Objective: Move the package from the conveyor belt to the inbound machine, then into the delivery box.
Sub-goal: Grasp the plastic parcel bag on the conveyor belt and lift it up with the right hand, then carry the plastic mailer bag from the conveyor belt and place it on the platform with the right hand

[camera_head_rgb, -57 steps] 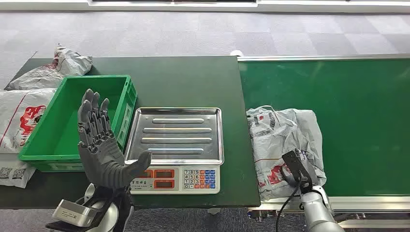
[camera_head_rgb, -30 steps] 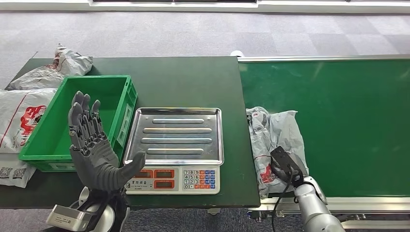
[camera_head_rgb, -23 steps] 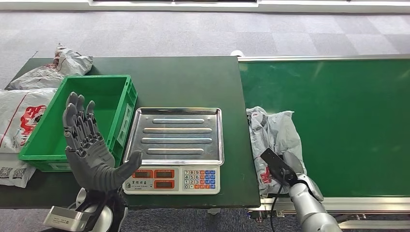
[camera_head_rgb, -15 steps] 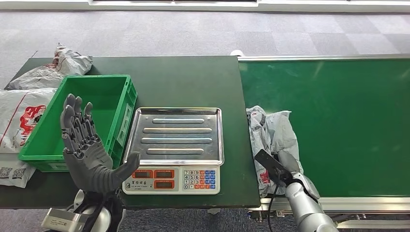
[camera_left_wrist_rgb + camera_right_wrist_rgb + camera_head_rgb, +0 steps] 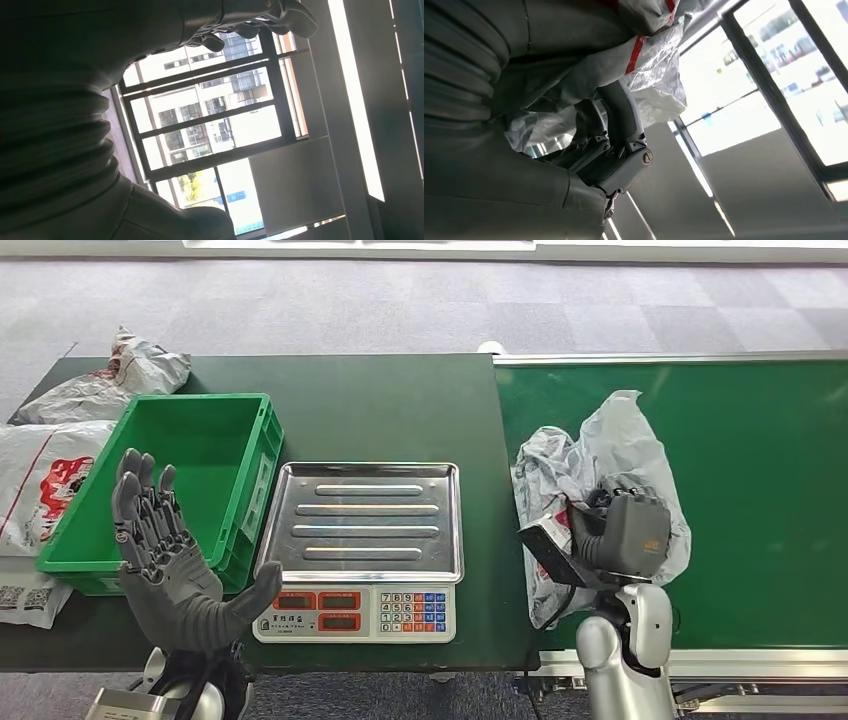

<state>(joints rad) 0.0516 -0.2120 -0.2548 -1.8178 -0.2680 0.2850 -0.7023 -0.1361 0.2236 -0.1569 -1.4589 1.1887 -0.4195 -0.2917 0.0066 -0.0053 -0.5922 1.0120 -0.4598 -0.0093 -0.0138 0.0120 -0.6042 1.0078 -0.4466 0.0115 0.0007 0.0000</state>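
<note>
Loose, wrinkled plastic reaches out past my right gripper, so the crumpled grey package will fold around my right gripper and sag when I lift it.
My right hand grips a crumpled grey plastic package with red print and holds it up above the near left part of the green conveyor belt. In the right wrist view the fingers curl around the package. The inbound machine, a scale with a steel tray and a keypad, stands left of the belt. The green delivery box sits left of the scale with nothing in it. My left hand is raised in front of the box, fingers spread, holding nothing.
Several other grey packages lie at the table's left end, beside and behind the box. The dark green table is bare behind the scale. The belt runs off to the right.
My right hand has closed on the package and lifted it off the belt, turning its back toward the camera. My left hand has drifted slightly left and down.
</note>
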